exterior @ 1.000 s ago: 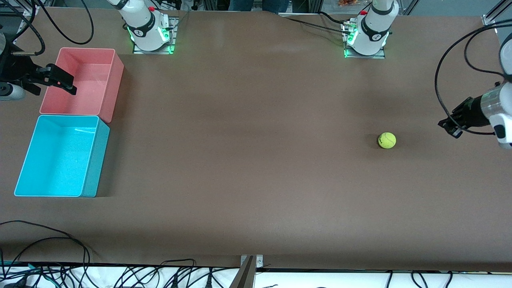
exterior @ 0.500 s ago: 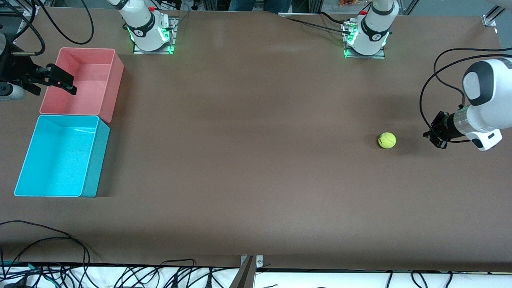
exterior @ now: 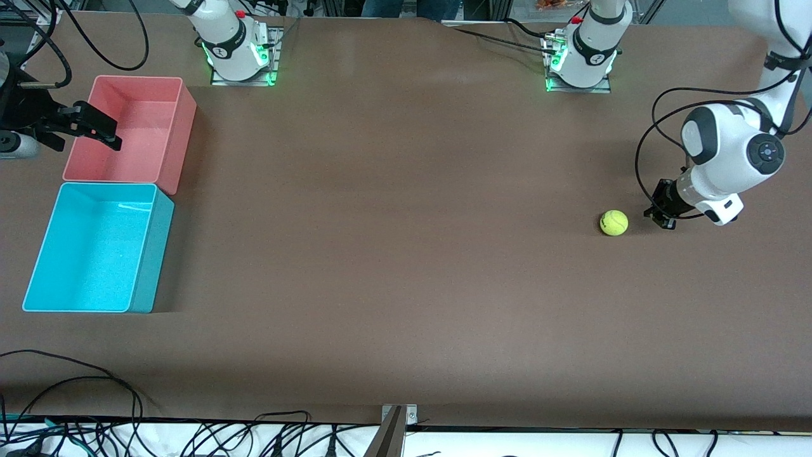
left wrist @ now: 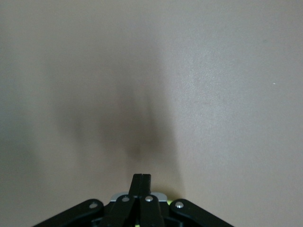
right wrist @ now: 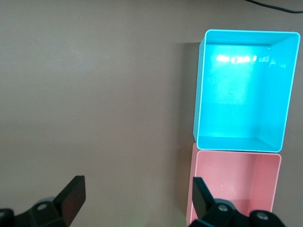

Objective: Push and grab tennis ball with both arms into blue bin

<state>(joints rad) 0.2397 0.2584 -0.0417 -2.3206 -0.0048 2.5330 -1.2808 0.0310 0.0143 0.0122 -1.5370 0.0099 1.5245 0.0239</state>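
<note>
I should back away first and then push the ball (exterior: pixel 613 222) toward my right gripper, because the small gap (exterior: pixel 636 218) between my closed left gripper and the tennis ball leaves little run-up.
The yellow-green tennis ball (exterior: pixel 614 223) lies on the brown table toward the left arm's end. My left gripper (exterior: pixel 660 217) is shut and empty, low at the table just beside the ball on its left-arm side, a small gap between them. Its closed fingertips (left wrist: pixel 141 180) show in the left wrist view, where the ball is mostly hidden. The blue bin (exterior: pixel 96 247) stands at the right arm's end and also shows in the right wrist view (right wrist: pixel 244 90). My right gripper (exterior: pixel 101 130) is open and empty, held over the pink bin's outer edge, waiting.
A pink bin (exterior: pixel 130 131) stands touching the blue bin, farther from the front camera; it also shows in the right wrist view (right wrist: pixel 234 187). Cables run along the table's near edge (exterior: pixel 190 431). The two arm bases (exterior: pixel 238 47) stand at the far edge.
My left arm has swung in and down from the table's end toward the ball, its shut gripper now close beside it. The ball and my right arm have not moved.
</note>
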